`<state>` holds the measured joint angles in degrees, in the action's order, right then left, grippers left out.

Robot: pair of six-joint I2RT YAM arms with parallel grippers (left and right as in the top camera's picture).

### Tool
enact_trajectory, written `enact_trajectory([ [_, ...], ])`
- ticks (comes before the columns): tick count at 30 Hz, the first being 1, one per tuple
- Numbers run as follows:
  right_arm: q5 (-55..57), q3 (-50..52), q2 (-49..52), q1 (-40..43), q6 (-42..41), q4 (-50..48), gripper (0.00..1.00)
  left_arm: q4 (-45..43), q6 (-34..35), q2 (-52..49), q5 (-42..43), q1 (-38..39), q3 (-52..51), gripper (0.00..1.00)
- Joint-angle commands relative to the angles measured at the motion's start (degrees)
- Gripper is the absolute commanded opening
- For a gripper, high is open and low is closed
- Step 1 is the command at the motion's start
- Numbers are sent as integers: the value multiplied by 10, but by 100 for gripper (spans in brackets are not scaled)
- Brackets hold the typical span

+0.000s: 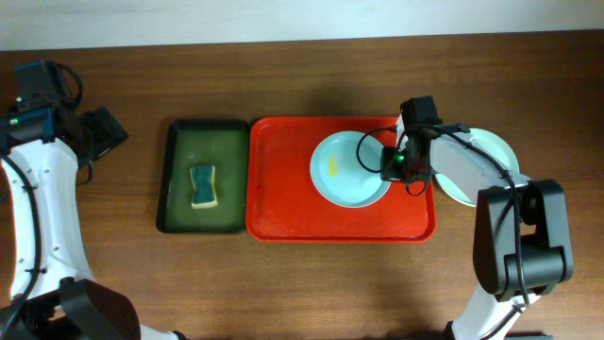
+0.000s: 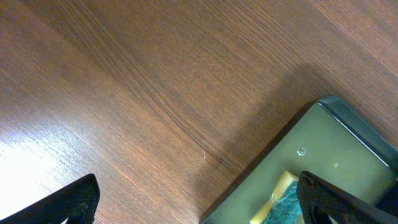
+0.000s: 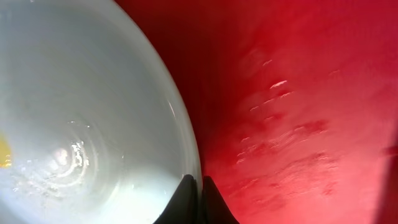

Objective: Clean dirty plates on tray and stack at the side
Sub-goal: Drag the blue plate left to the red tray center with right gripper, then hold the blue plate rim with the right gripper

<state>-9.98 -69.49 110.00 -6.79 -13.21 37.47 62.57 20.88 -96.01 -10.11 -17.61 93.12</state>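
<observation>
I should use my right gripper to move the plate toward the green tray and regrip its rim before wiping, because the plate's yellow smear is far from my left gripper.
A pale blue-green plate with a small yellow smear lies on the right half of the red tray. My right gripper is shut on this plate's right rim. In the right wrist view its fingers pinch the rim of the plate, with the red tray floor beside it. One more plate is on the table right of the tray, partly hidden by my right arm. My left gripper is open and empty at the far left.
A dark green tray left of the red one holds a yellow and blue-green sponge. In the left wrist view the open fingers hover over bare wood, with the green tray and sponge at the lower right.
</observation>
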Motion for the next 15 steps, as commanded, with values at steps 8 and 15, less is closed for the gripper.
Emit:
enact_trajectory([
  [8,-162,9,-5,-94,-150,-16,5,-1,10,5,-2,-2,3,99],
  [15,48,9,-5,-108,-150,9,11,-1,10,5,-2,-2,3,99],
])
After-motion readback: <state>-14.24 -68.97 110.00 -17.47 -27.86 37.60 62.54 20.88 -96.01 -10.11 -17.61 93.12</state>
